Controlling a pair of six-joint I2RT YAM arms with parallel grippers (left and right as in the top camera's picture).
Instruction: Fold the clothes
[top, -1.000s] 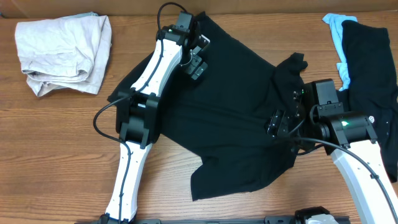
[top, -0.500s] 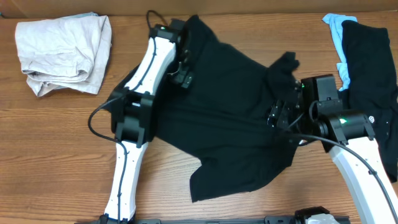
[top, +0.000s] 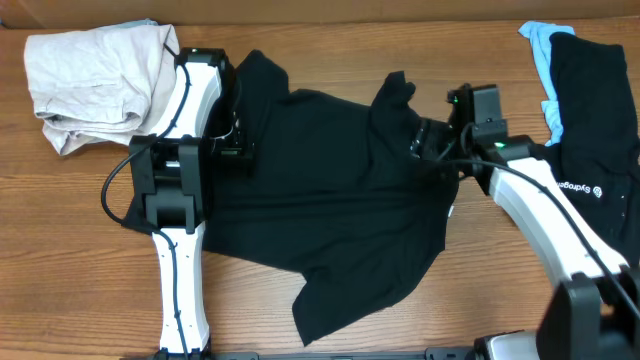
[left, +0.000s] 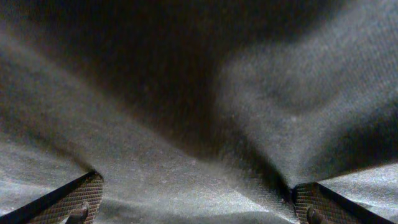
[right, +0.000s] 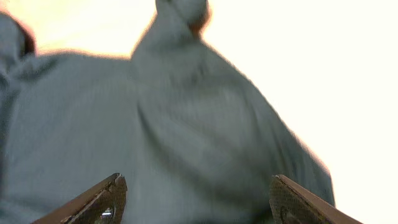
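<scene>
The black T-shirt lies rumpled (top: 235, 205) under my left gripper, near the white garment. My left gripper should lift clear while my right gripper pulls the bunched end (top: 398, 108) away.
A plain black T-shirt (top: 330, 200) lies spread and rumpled across the middle of the table. My left gripper (top: 238, 152) is low over its left part, close to the shirt's left edge. In the left wrist view the left gripper (left: 196, 182) is open, with black cloth (left: 205, 93) filling the wide gap between its pads. My right gripper (top: 425, 140) is over the shirt's right part, beside a raised bunch of fabric (top: 395, 90). The blurred right wrist view shows the right gripper (right: 197, 177) open, with the cloth (right: 186, 112) just ahead of it.
A pale beige folded garment (top: 100, 85) lies at the back left, close to the left arm. At the far right a second black shirt (top: 590, 100) lies partly over a light-blue piece (top: 543, 45). Bare wooden table (top: 80, 250) shows at the front left.
Both arms swung left. The left gripper went from the shirt's upper middle to its left side, and the shirt and its raised bunch shifted left with them.
</scene>
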